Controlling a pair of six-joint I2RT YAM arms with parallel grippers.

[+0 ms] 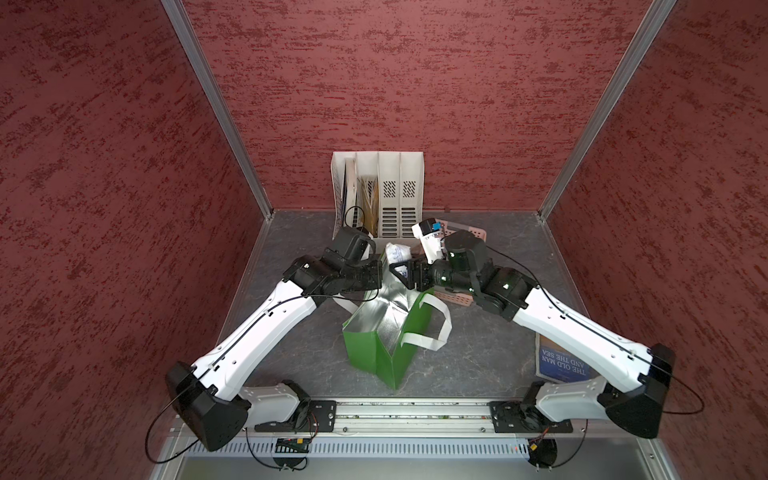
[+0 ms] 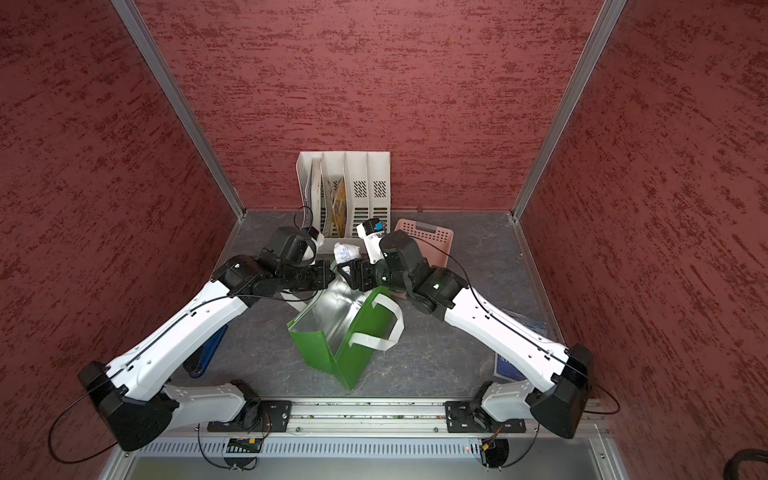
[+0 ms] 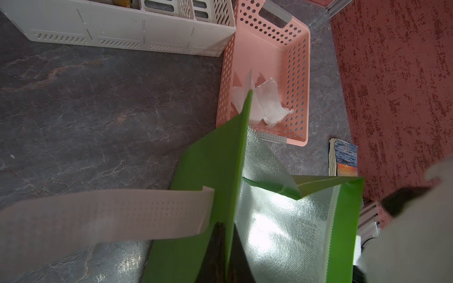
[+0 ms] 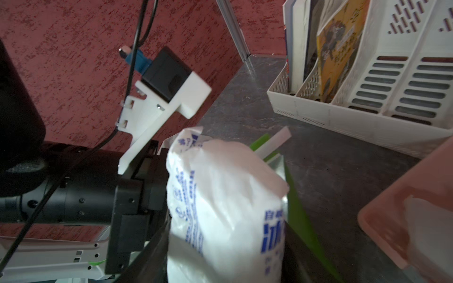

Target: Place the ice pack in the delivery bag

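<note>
The delivery bag's opening (image 2: 342, 296) is wide open next to the ice pack, so my right gripper should keep going over the foil lining (image 2: 333, 316) and down, and let go deep inside.
The delivery bag (image 1: 390, 353) stands open mid-table in both top views, bright green with white strap handles (image 1: 440, 328) and silver foil lining (image 3: 269, 232). My left gripper (image 3: 226, 227) is shut on the bag's far-left wall, one finger on the green outside and one on the foil inside. It holds the mouth open (image 2: 330, 274). The ice pack (image 4: 225, 196), a white pouch with blue print, sits upright between the jaws of my right gripper (image 4: 225, 245). In both top views the ice pack (image 1: 397, 252) hangs over the bag's far rim, right beside the left gripper (image 1: 380, 270).
A pink perforated basket (image 3: 269, 49) with crumpled white paper (image 3: 267, 103) sits behind the bag on the right. A white file organizer (image 1: 378, 195) with booklets stands at the back wall. A book (image 1: 561, 361) lies under the right arm, and a blue object (image 2: 212, 349) under the left arm.
</note>
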